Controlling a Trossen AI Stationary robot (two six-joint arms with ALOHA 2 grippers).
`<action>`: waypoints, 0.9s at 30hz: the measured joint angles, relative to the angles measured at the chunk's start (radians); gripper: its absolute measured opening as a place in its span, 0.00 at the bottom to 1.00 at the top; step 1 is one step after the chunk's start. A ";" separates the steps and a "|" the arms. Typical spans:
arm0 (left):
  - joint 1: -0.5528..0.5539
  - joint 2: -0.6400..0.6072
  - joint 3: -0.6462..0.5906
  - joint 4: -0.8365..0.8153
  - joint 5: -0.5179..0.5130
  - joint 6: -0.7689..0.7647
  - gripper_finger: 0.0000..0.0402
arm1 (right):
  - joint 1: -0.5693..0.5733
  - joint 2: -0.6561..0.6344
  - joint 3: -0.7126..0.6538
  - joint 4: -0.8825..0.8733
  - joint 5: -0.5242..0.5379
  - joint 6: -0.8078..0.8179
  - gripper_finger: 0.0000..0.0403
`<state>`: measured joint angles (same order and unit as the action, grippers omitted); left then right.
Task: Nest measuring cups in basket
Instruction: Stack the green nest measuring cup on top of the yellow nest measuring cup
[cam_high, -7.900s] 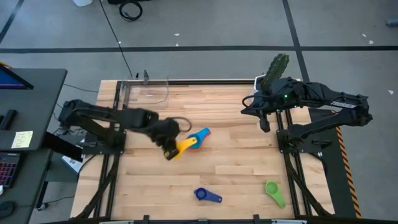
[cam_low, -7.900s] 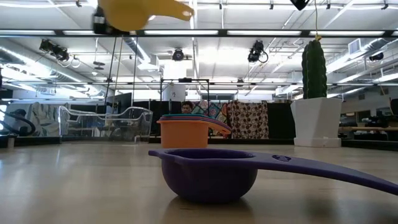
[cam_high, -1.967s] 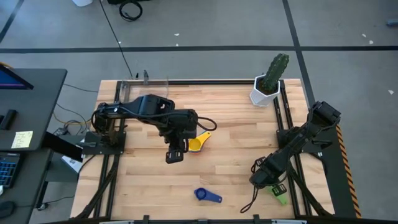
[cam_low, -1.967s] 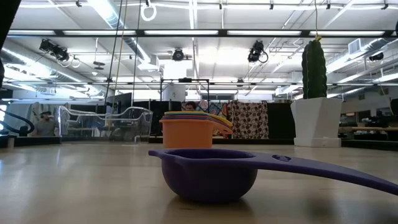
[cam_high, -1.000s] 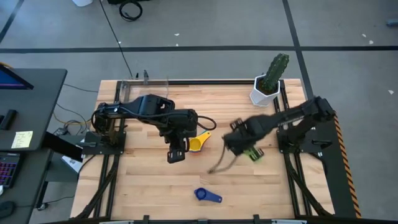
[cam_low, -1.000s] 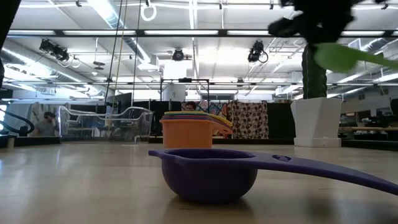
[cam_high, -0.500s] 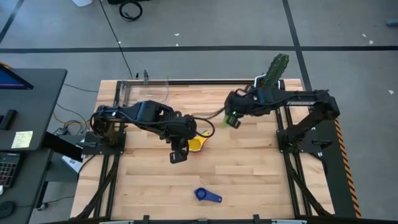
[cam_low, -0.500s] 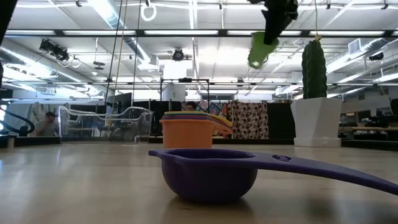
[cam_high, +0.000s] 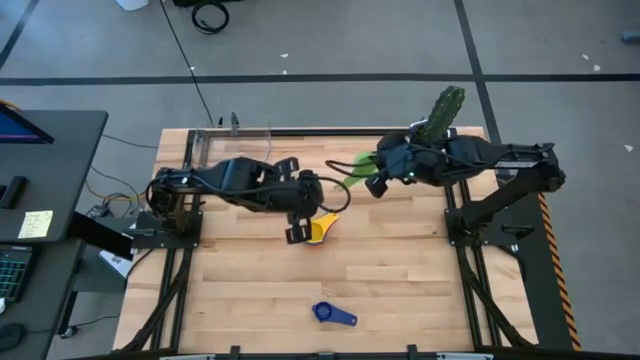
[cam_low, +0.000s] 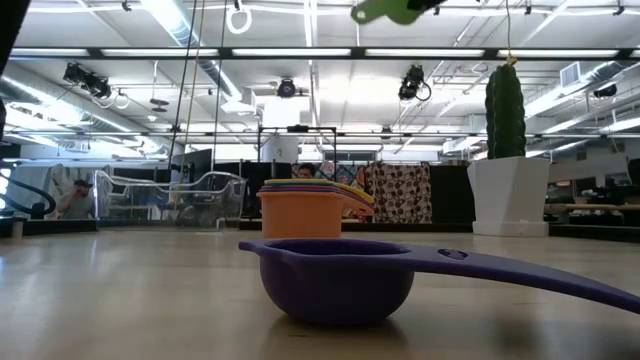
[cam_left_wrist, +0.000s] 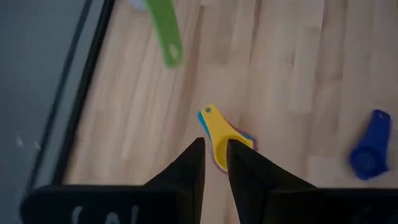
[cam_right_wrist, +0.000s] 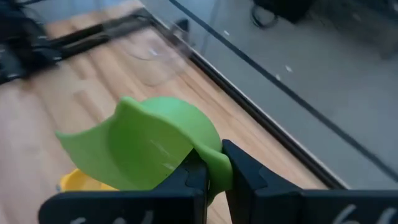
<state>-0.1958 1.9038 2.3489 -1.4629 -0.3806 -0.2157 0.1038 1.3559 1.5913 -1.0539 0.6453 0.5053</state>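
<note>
The green cup's handle (cam_high: 344, 184) faces the robot's left gripper, so the right gripper should now hold the cup's bowl (cam_high: 361, 165) until the left gripper closes on the cup's handle, and then let go.
A nested stack of cups, yellow on top (cam_high: 318, 230), stands on its orange outer cup (cam_low: 300, 212) at mid-table. My left gripper (cam_high: 297, 232) hovers beside it with its fingers almost together (cam_left_wrist: 214, 155), the yellow handle (cam_left_wrist: 217, 127) just beyond them. My right gripper (cam_high: 383, 177) is shut on the green cup (cam_high: 360, 168), up in the air to the far right of the stack. A dark blue cup (cam_high: 330, 314) sits upright near the table's near edge. The clear basket (cam_high: 240, 145) stands at the far left corner. My right gripper pinches the green cup at its bowl end (cam_right_wrist: 208, 158) between the two fingers; whether one finger is inside the bowl I cannot tell. The cup is lifted clear, high above the table (cam_low: 385, 10). Its handle (cam_left_wrist: 166, 31) points away from the gripper toward the table's left.
A white pot with a green cactus (cam_high: 435, 125) stands at the far right corner, close behind my right arm. Bare wood lies between the stack and the dark blue cup (cam_low: 335, 280). A person (cam_low: 65, 195) shows far off in the room.
My right gripper has carried the green cup from near the table's near right corner toward the far edge and a little left, rising steeply and turning the cup so that its handle points left. My left gripper has shifted slightly right and toward the far edge, closer to the stack.
</note>
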 joint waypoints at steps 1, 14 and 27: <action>0.005 0.000 0.000 0.013 -0.001 0.043 0.18 | 0.012 -0.003 0.000 0.015 0.000 -0.024 0.09; 0.091 0.001 0.000 0.191 0.130 0.120 0.18 | 0.102 -0.002 0.000 0.138 0.090 -0.174 0.09; 0.127 0.048 0.000 0.235 0.160 0.123 0.18 | 0.111 -0.002 0.000 0.172 0.096 -0.222 0.09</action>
<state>-0.0689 1.9520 2.3485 -1.2281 -0.2210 -0.0925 0.2150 1.3540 1.5913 -0.8822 0.7414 0.2837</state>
